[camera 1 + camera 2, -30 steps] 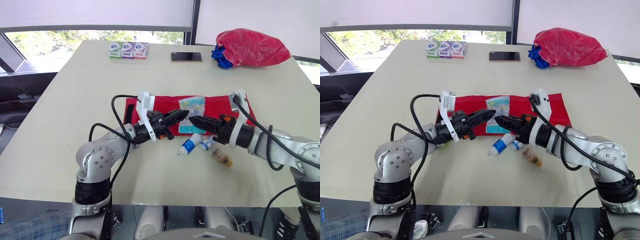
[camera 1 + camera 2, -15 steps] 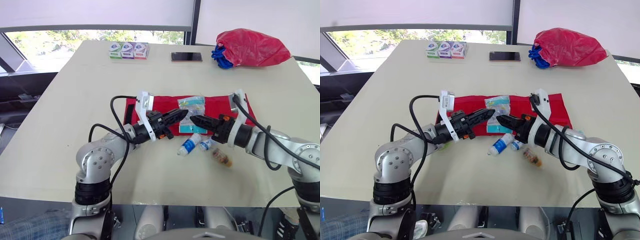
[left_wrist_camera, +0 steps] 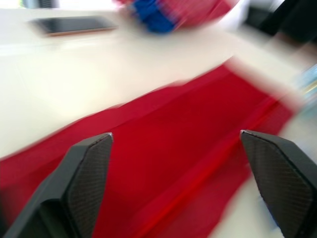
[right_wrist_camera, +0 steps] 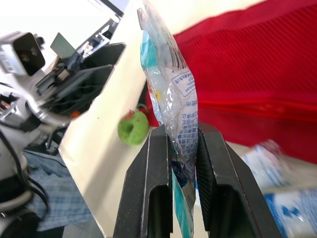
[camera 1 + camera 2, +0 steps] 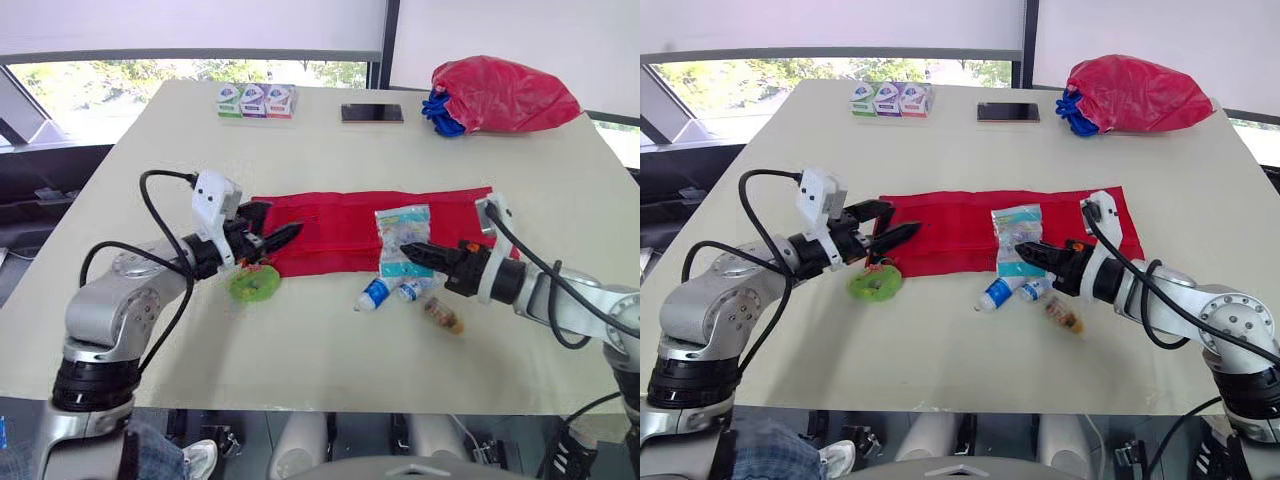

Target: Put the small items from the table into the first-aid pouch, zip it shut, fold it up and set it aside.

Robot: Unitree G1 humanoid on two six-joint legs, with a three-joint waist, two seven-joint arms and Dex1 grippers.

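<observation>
A raised bright line runs along the red pouch. I expect the mesh panel's zipper edge to lift away and open a pocket when I pull it up.
The red first-aid pouch lies spread flat across the middle of the table. My left gripper hovers open over the pouch's left end, its fingers wide apart with nothing between them. A green round item lies just in front of that end. My right gripper is shut on a clear packet with blue print, held upright over the pouch's front edge. Two small white-and-blue bottles and a brown item lie on the table in front of the pouch.
At the far side stand three small boxes, a phone and a red bag with blue cloth. The cream table has bare room to the left and along its front edge.
My left gripper let go of the packet, opened and drew back to the pouch's left end. The right gripper pulled right, keeping the packet. The green item now shows.
</observation>
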